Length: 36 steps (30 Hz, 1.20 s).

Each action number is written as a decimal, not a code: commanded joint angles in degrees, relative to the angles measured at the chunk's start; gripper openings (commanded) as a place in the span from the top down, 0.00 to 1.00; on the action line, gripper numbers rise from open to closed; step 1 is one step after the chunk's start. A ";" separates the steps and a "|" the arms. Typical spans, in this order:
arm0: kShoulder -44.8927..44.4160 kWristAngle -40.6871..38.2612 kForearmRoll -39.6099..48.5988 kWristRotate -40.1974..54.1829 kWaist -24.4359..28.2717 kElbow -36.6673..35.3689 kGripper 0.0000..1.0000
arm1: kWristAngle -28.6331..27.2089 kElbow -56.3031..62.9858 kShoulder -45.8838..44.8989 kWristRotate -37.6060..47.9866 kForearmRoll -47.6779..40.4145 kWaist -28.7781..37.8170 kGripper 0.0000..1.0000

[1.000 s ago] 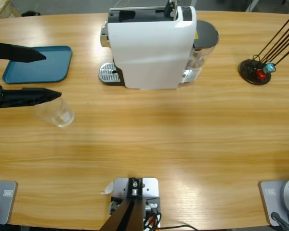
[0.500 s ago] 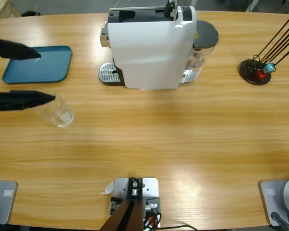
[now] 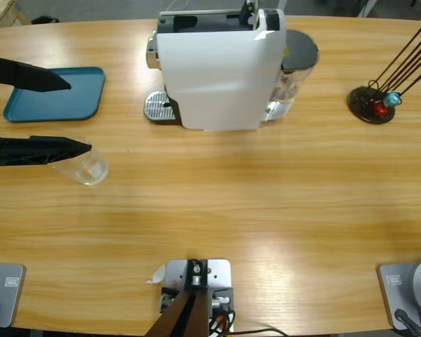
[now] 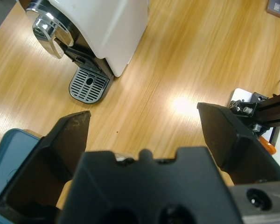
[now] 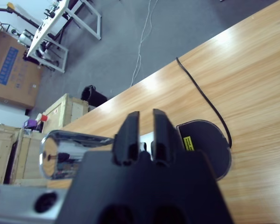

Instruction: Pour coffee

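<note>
I can see a pale patch within the tumbler's round base, so the clear glass tumbler will take the patch along when I carry the tumbler to the drip grate.
A clear glass tumbler stands on the table's left side; the coffee is out of view. My left gripper comes in from the left edge, open wide, with nothing between its fingers. Its lower finger lies across the tumbler's far rim, and most of the glass sits outside the jaws. The white coffee machine stands at the back middle, its drip grate facing left. In the left wrist view my left gripper points toward the machine and grate. My right gripper is shut, empty, and absent from the high view.
A blue tray lies at the back left, under the left gripper's upper finger, and shows in the left wrist view's corner. A black capsule stand with thin rods is at the back right. A black disc and cable lie below the right gripper.
My left gripper drew back toward the left edge, then came forward again, its lower finger now slightly nearer the tumbler. The jaws stayed open. The tumbler has not moved.
</note>
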 commanded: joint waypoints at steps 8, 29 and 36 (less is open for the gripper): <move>2.79 0.42 0.74 -0.29 -0.65 0.19 0.01 | 2.93 -3.92 5.74 5.79 -1.18 1.43 1.00; 1.12 0.54 0.74 -0.26 -0.65 1.48 0.01 | 6.22 -9.88 10.24 9.41 -2.32 7.20 1.00; 1.28 0.38 0.74 -0.12 -0.65 1.63 0.01 | 6.19 -12.38 13.25 9.68 -2.19 10.59 1.00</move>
